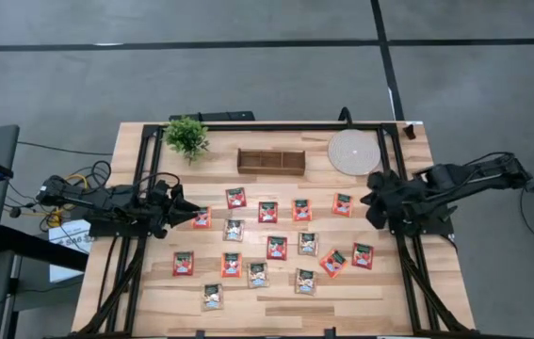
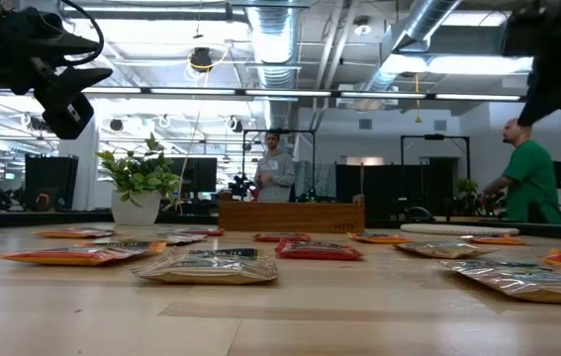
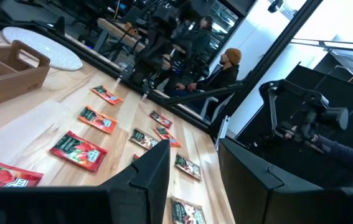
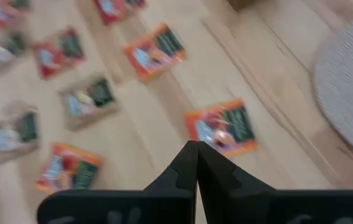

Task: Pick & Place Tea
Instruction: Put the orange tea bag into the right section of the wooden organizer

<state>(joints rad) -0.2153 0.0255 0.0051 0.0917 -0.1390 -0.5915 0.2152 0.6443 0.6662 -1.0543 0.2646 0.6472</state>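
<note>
My right gripper should go on moving down until its fingers pinch the dark end, because the orange sachet by the round disc is lying flat and clear of its neighbours.
Several tea sachets, red, orange and pale, lie flat and scattered over the middle of the wooden table, among them a red one and an orange one. My left gripper hangs level above the table's left side, open, nothing between its fingers; an orange sachet lies below its tips. My right gripper hangs shut at the right side, slanting down over the orange sachet, clear of it. In the low view both arms stay high above the sachets.
A long brown wooden tray with compartments stands at the far middle, a round pale disc to its right, and a small potted plant at the far left. Black frame rails run along both sides. People stand beyond the table.
</note>
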